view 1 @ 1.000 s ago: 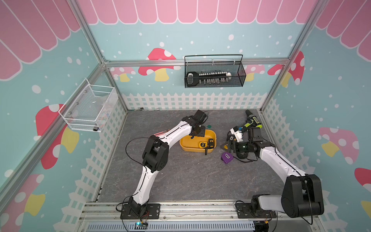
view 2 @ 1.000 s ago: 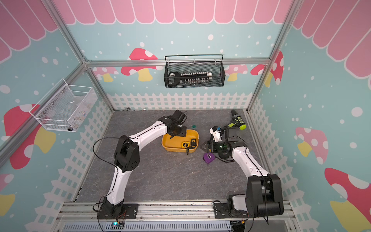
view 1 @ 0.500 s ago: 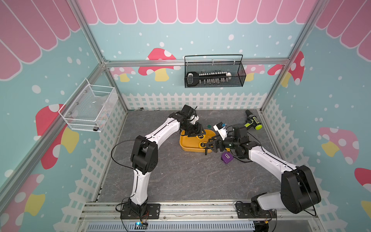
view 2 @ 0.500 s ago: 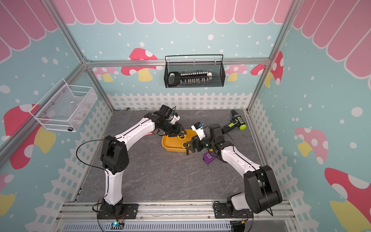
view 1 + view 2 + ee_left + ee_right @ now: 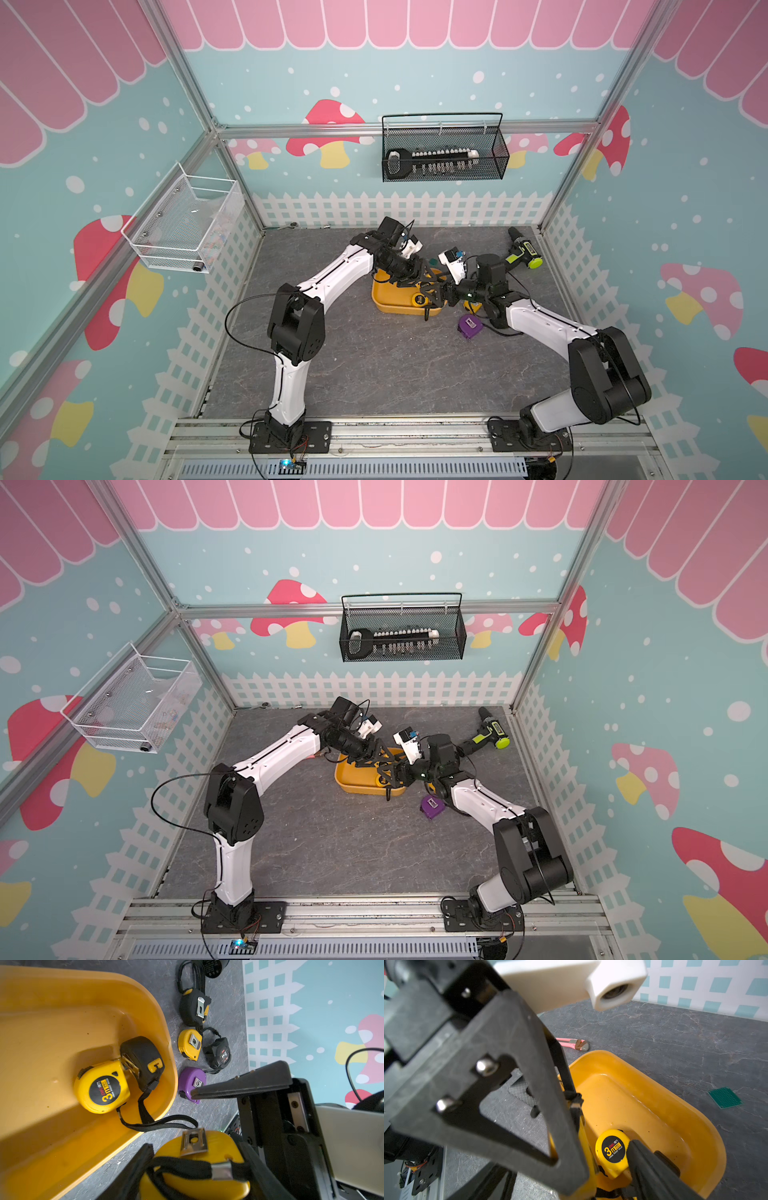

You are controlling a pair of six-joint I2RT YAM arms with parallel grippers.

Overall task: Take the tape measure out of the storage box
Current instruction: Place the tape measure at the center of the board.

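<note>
My left gripper is full with the strapped yellow tape measure [image 5: 218, 1146], so next my right gripper takes it before my left gripper gets the box's black tape measure [image 5: 142, 1058].
The yellow-orange storage box [image 5: 388, 306] [image 5: 352, 782] stands mid-floor. My left gripper [image 5: 428, 277] [image 5: 194, 1153] hangs above its right end, shut on a yellow tape measure [image 5: 197, 1169] with a black strap. In the box lie a yellow 3 m tape measure [image 5: 104, 1088] [image 5: 612, 1150] and a black one [image 5: 143, 1059]. My right gripper [image 5: 434, 294] comes in from the right and is open. One of its fingers [image 5: 648, 1169] is beside the held tape measure [image 5: 584, 1147], and the left gripper's finger [image 5: 519, 1084] fills the space in front of it.
On the floor right of the box lie a purple tape measure [image 5: 469, 326] [image 5: 192, 1080], a small yellow one [image 5: 190, 1044] and two black ones [image 5: 194, 1009] [image 5: 219, 1054]. A green drill [image 5: 521, 253], a pink knife [image 5: 571, 1042], a green board [image 5: 724, 1097] and two wall baskets [image 5: 442, 153] [image 5: 183, 224] are also here.
My right gripper has swung left from beside the purple tape measure to the box's right end, meeting the left gripper there. The left arm's elbow has shifted left.
</note>
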